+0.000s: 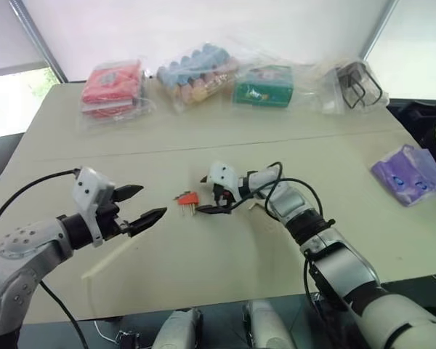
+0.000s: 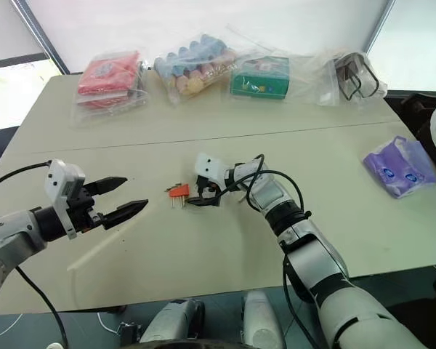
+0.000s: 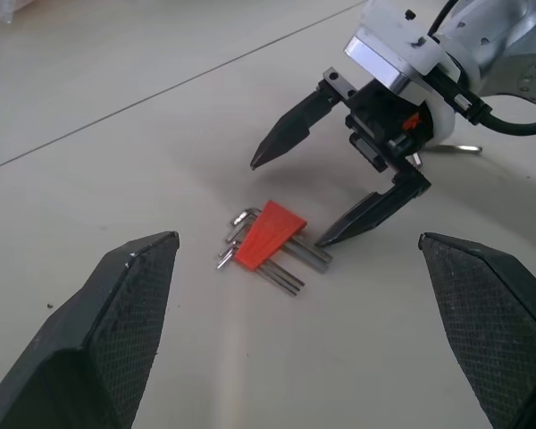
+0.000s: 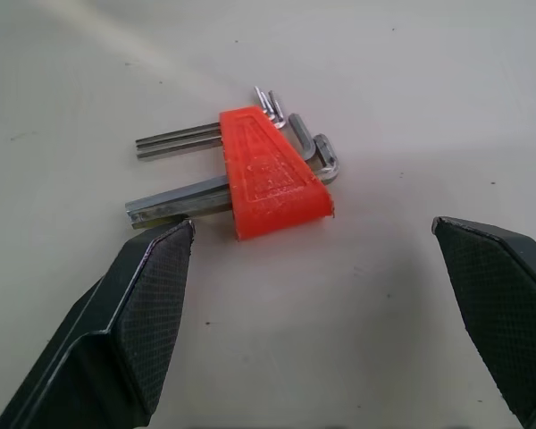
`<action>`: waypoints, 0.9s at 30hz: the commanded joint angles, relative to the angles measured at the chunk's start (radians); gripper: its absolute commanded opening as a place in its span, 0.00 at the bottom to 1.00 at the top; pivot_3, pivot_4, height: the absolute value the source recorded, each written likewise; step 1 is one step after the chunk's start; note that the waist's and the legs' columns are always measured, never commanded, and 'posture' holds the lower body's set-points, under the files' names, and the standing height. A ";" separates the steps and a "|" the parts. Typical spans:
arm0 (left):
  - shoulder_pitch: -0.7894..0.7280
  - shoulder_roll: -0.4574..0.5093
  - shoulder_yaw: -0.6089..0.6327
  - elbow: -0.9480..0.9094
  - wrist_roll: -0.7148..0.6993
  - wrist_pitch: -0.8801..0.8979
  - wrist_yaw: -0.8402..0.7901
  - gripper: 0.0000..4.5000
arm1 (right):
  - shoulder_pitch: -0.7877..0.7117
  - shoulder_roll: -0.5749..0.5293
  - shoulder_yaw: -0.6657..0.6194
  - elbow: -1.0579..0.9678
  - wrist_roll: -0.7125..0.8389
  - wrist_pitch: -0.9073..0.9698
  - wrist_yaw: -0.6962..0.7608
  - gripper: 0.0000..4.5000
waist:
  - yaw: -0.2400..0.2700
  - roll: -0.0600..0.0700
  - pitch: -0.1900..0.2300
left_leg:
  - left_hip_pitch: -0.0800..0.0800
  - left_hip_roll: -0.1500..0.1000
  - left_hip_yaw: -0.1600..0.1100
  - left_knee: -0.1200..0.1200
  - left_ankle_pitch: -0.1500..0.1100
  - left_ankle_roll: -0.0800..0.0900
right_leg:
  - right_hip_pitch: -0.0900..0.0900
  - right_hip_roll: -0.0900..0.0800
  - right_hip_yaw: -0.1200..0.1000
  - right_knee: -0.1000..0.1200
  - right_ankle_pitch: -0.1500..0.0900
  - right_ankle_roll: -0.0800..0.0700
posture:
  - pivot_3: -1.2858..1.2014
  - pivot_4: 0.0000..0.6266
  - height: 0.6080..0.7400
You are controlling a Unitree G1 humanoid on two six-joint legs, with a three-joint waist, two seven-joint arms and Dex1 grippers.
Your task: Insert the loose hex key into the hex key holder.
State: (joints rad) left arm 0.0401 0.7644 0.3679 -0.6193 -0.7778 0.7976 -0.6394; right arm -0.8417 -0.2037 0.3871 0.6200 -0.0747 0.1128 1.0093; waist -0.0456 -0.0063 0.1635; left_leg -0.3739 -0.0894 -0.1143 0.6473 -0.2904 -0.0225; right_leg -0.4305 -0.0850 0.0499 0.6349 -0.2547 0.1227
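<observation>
The metal keys should come along with the hex key holder [image 1: 187, 198] when I lift it, their straight parts hanging down, because their bent ends [image 3: 245, 217] rest against the holder's edge.
The hex key holder [image 1: 187, 198], an orange-red block with several short metal keys through it, lies flat on the table's middle. My right gripper [image 1: 203, 195] is open just to its right. It points at the holder, with one finger on the far side and one on the near side, low over the table. In the right wrist view the holder [image 4: 272, 174] lies just beyond the fingertips. My left gripper [image 1: 144, 203] is open to the left of the holder, a short way off. A thin metal rod, the loose hex key [image 3: 464, 148], lies on the table behind the right wrist, partly hidden.
Along the table's back edge lie a red packet [image 1: 112, 87], a bag of coloured bottles [image 1: 196, 73], a green box [image 1: 263, 86] and a bag with black clips [image 1: 352, 83]. A purple packet [image 1: 410, 174] lies at the right. A pale strip [image 1: 109, 262] lies near the front edge.
</observation>
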 commanded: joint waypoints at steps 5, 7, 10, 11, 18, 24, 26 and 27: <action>0.015 0.004 0.025 -0.042 -0.016 -0.012 0.016 1.00 | 0.007 0.028 0.025 -0.017 -0.014 0.017 0.015 0.99 | 0.000 0.000 0.000 | 0.000 0.000 0.000 0.000 0.000 0.000 | 0.000 0.000 0.000 0.000 0.000 0.000 | 0.52 0.24 1.00; 0.015 0.002 0.022 -0.046 -0.017 -0.013 0.022 1.00 | 0.003 0.031 0.026 -0.003 -0.018 0.011 0.013 0.99 | 0.000 0.000 0.000 | 0.000 0.000 0.000 0.000 0.000 0.000 | 0.000 0.000 0.000 0.000 0.000 0.000 | 0.52 0.24 1.00; 0.018 0.002 0.019 -0.049 -0.015 -0.016 0.026 1.00 | 0.002 0.037 0.028 0.005 -0.017 0.011 0.018 0.99 | 0.000 0.000 0.000 | 0.000 0.000 0.000 0.000 0.000 0.000 | 0.000 0.000 0.000 0.000 0.000 0.000 | 0.52 0.24 1.00; 0.020 0.001 0.019 -0.050 -0.014 -0.017 0.028 1.00 | 0.001 0.040 0.029 0.008 -0.017 0.011 0.018 0.99 | 0.000 0.000 0.000 | 0.000 0.000 0.000 0.000 0.000 0.000 | 0.000 0.000 0.000 0.000 0.000 0.000 | 0.52 0.24 1.00; 0.029 -0.001 0.016 -0.056 -0.012 -0.024 0.035 1.00 | -0.004 0.045 0.029 0.031 -0.024 0.000 0.021 0.94 | 0.000 0.000 0.000 | 0.000 0.000 0.000 0.000 0.000 0.000 | 0.000 0.001 0.000 0.000 0.000 0.000 | 0.52 0.24 1.00; 0.023 -0.002 0.011 -0.049 -0.008 -0.030 0.035 1.00 | -0.009 0.046 0.026 0.056 -0.031 -0.019 0.022 0.37 | 0.001 0.000 0.000 | 0.001 0.000 0.000 0.000 0.000 0.000 | 0.000 0.001 0.000 0.000 0.000 0.000 | 0.52 0.24 1.00; 0.023 -0.001 0.010 -0.050 -0.007 -0.031 0.036 1.00 | -0.009 0.047 0.026 0.062 -0.033 -0.027 0.019 0.22 | 0.001 0.000 0.000 | 0.001 0.000 0.000 0.000 0.000 -0.001 | 0.001 0.001 0.000 0.001 0.000 0.000 | 0.52 0.24 1.00; 0.023 -0.002 0.010 -0.051 -0.007 -0.031 0.036 1.00 | -0.009 0.047 0.026 0.064 -0.035 -0.032 0.016 0.22 | 0.001 0.000 0.000 | 0.001 0.000 0.000 0.000 0.000 -0.001 | 0.001 0.001 0.000 0.001 0.000 0.000 | 0.52 0.24 1.00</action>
State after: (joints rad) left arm 0.0691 0.7635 0.3678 -0.6445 -0.7850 0.7913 -0.6063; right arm -0.8455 -0.1626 0.4026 0.6622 -0.0848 0.0796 1.0396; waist -0.0446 -0.0064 0.1630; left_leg -0.3730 -0.0890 -0.1146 0.6476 -0.2903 -0.0231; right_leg -0.4296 -0.0840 0.0499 0.6355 -0.2544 0.1222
